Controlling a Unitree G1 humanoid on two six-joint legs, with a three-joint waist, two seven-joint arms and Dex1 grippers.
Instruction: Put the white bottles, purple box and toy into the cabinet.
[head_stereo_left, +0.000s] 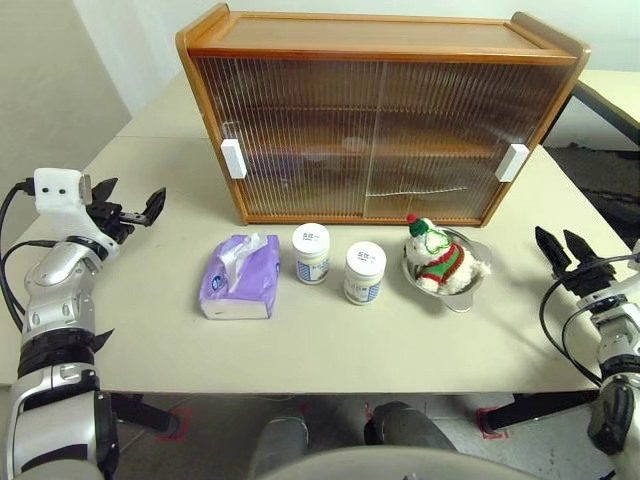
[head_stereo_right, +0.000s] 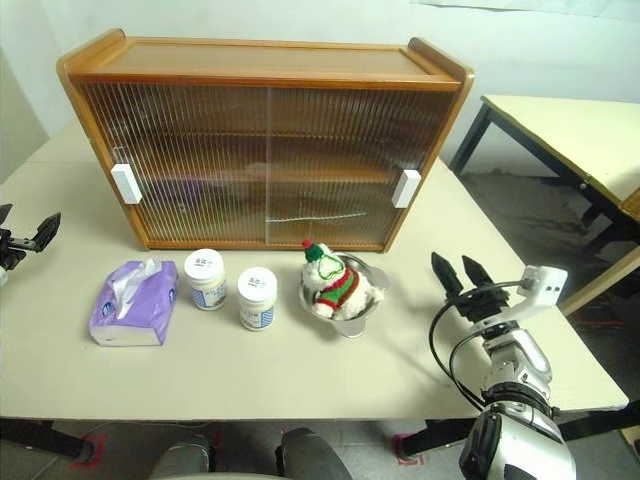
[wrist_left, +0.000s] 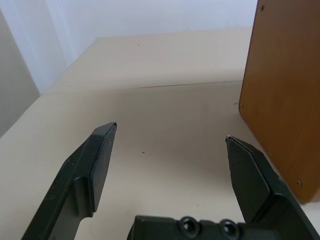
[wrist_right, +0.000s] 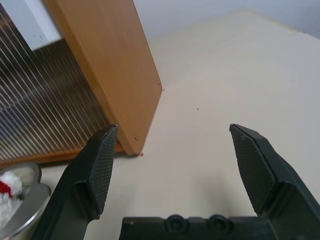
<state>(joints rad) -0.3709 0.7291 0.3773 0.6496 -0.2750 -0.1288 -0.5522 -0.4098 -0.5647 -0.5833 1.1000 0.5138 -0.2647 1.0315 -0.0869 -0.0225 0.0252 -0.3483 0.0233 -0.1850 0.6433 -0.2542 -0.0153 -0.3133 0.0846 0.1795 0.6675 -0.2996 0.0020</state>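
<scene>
A plain brown band (head_stereo_left: 300, 137) stretches across behind the cabinet's ribbed door (head_stereo_left: 295, 185), so the shelf there should be empty when I push the door aside.
The orange-brown cabinet (head_stereo_left: 380, 120) stands at the back of the table with both ribbed sliding doors shut. In front of it lie the purple box (head_stereo_left: 240, 278), two white bottles (head_stereo_left: 311, 252) (head_stereo_left: 364, 272) and the toy (head_stereo_left: 438, 256), which sits in a shiny metal bowl (head_stereo_left: 462, 292). My left gripper (head_stereo_left: 128, 202) hovers open and empty at the table's left, well clear of the purple box. My right gripper (head_stereo_left: 562, 251) is open and empty at the table's right, beside the bowl. The right wrist view shows the cabinet's side panel (wrist_right: 107, 75) and the bowl's rim (wrist_right: 25, 200).
The cream table (head_stereo_left: 330, 345) has free room in front of the row of objects. White block handles (head_stereo_left: 233, 158) (head_stereo_left: 511, 162) sit at the outer ends of the doors. A second table (head_stereo_right: 570, 130) stands at the right, across a gap of floor.
</scene>
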